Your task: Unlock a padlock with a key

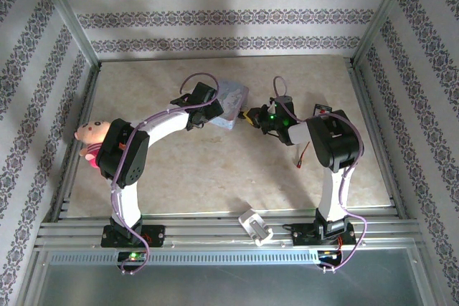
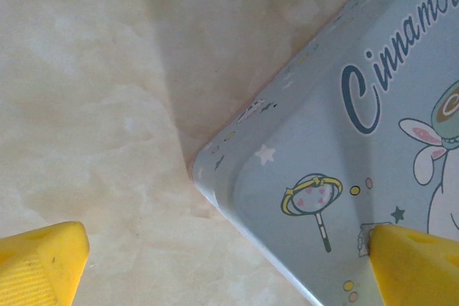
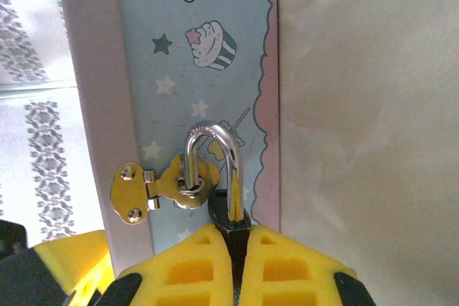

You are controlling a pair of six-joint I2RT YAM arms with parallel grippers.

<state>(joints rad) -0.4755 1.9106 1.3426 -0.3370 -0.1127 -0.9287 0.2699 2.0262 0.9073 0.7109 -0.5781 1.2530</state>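
Observation:
The shackle goes through the gold hasp and the tin is loose, so the robot's left gripper should hold the tin near the hasp before the right gripper unhooks the shackle.
The padlock hangs by its silvery shackle from a gold hasp on the side of a pale blue cartoon tin. My right gripper is shut on the lock's small black body, which shows as a dark sliver between the yellow fingers. From above, the right gripper sits against the tin's right side. My left gripper is open and straddles a corner of the tin, one fingertip over the lid. From above, the left gripper is at the tin's left side. The key is out of view.
A white boxy piece lies near the table's front edge between the arm bases. A pink plush toy sits at the left, beside the left arm. Patterned walls and metal posts enclose the table.

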